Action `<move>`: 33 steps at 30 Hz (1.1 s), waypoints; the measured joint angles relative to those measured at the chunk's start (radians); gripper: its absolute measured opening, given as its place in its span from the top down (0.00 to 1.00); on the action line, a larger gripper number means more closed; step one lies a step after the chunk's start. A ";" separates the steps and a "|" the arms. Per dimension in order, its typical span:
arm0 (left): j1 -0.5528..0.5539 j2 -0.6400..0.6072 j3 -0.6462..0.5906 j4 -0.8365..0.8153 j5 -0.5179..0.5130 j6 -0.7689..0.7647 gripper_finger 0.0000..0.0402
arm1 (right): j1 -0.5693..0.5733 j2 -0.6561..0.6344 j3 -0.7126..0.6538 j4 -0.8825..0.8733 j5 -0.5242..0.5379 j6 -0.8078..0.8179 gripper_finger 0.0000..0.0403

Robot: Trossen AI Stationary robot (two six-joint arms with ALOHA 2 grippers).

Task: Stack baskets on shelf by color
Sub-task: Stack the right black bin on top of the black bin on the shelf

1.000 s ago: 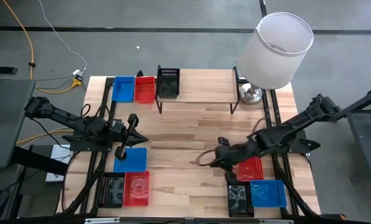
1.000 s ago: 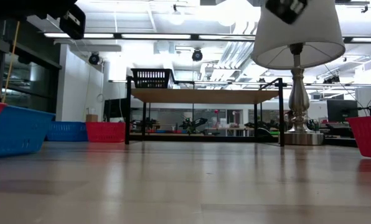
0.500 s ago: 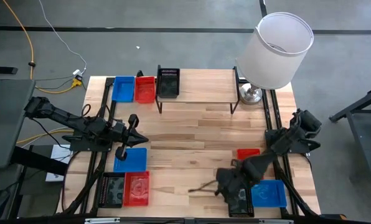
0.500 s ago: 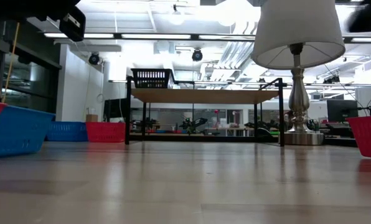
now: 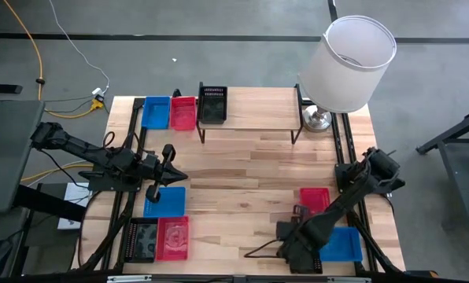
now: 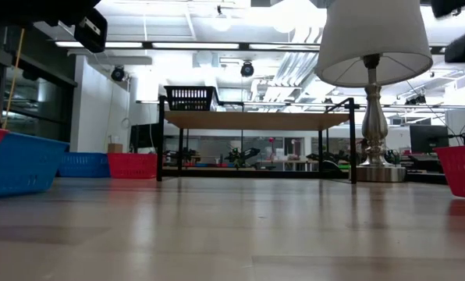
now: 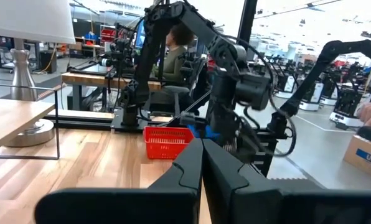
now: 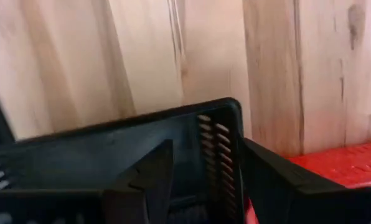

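Observation:
The black basket on the shelf (image 5: pixel 213 104) stands open and empty, so I expect my right gripper's black basket (image 8: pixel 120 149) to nest inside that one when I lower it.
My right gripper (image 5: pixel 297 248) points down at the near right, open. In its wrist view, one finger (image 8: pixel 149 177) is inside a black basket (image 8: pixel 111 155) and the other (image 8: pixel 279 183) outside, astride a wall near its corner. A red basket (image 5: pixel 315 200) and a blue one (image 5: pixel 343 244) lie beside it. Another black basket (image 5: pixel 212 104) sits on the shelf (image 5: pixel 254 108) at its left end. My left gripper (image 5: pixel 168 167) hovers shut at the left, level, holding nothing.
A blue basket (image 5: pixel 156 112) and a red one (image 5: pixel 183 112) lie left of the shelf. At the near left are a blue basket (image 5: pixel 165 201), a black one (image 5: pixel 142 240) and a red one (image 5: pixel 172 237). A lamp (image 5: pixel 348 63) stands at the far right.
My right gripper has swung from the table's middle toward the near edge and come down over the black basket at the near right, tipping until it points down. The red basket beside it is still partly covered by the arm.

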 joint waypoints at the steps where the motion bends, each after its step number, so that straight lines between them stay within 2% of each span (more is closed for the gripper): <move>1: 0.000 0.000 0.000 0.000 0.000 0.000 1.00 | -0.004 0.012 0.000 -0.003 -0.001 -0.007 0.58; 11: 0.000 0.000 0.000 0.000 -0.002 0.024 1.00 | -0.033 0.042 0.003 -0.019 -0.001 -0.020 0.58; 22: 0.000 0.000 0.000 0.000 -0.004 0.037 1.00 | -0.033 0.041 0.093 -0.072 0.049 -0.022 0.58; 33: 0.000 0.000 0.000 0.000 -0.001 0.035 1.00 | -0.040 0.041 0.093 -0.201 0.055 0.042 0.58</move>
